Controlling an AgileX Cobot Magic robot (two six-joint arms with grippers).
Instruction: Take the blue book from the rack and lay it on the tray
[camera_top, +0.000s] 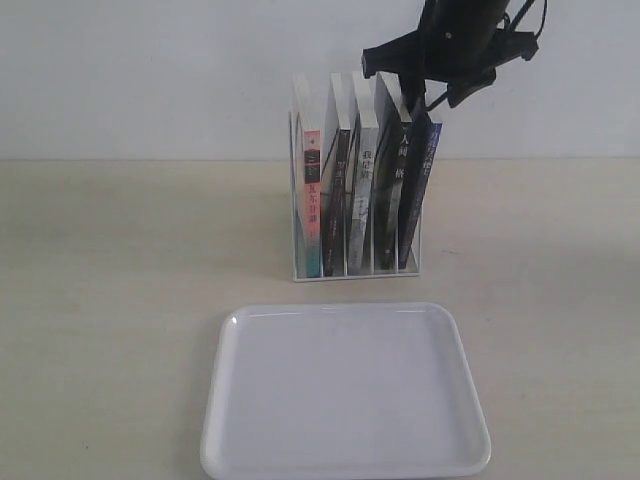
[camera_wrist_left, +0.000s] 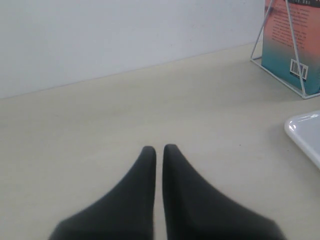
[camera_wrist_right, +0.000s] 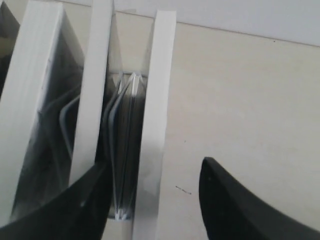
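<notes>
My gripper will lift the blue book (camera_top: 419, 190) and it will slide up alone, since an open gap with wire dividers (camera_wrist_right: 125, 140) separates it from its neighbour.
The blue book (camera_top: 424, 185) stands in the rightmost slot of the white wire rack (camera_top: 296, 200), its dark blue spine facing forward. My right gripper (camera_top: 437, 100) hangs open just above its top edge. In the right wrist view the book's white page edge (camera_wrist_right: 155, 115) runs between the open fingers of the right gripper (camera_wrist_right: 155, 165), one finger (camera_wrist_right: 80, 210) on the rack side and the other over bare table. The white tray (camera_top: 345, 395) lies flat in front of the rack. My left gripper (camera_wrist_left: 159, 148) is shut on nothing, low over the table.
Two black-spined books (camera_top: 390, 190), a grey-spined book and a pink-and-teal-spined book (camera_top: 312, 200) fill the other slots. In the left wrist view the rack's wire (camera_wrist_left: 295, 50), the pink-and-teal cover (camera_wrist_left: 300, 30) and a tray corner (camera_wrist_left: 306, 132) show. A white wall stands behind the table.
</notes>
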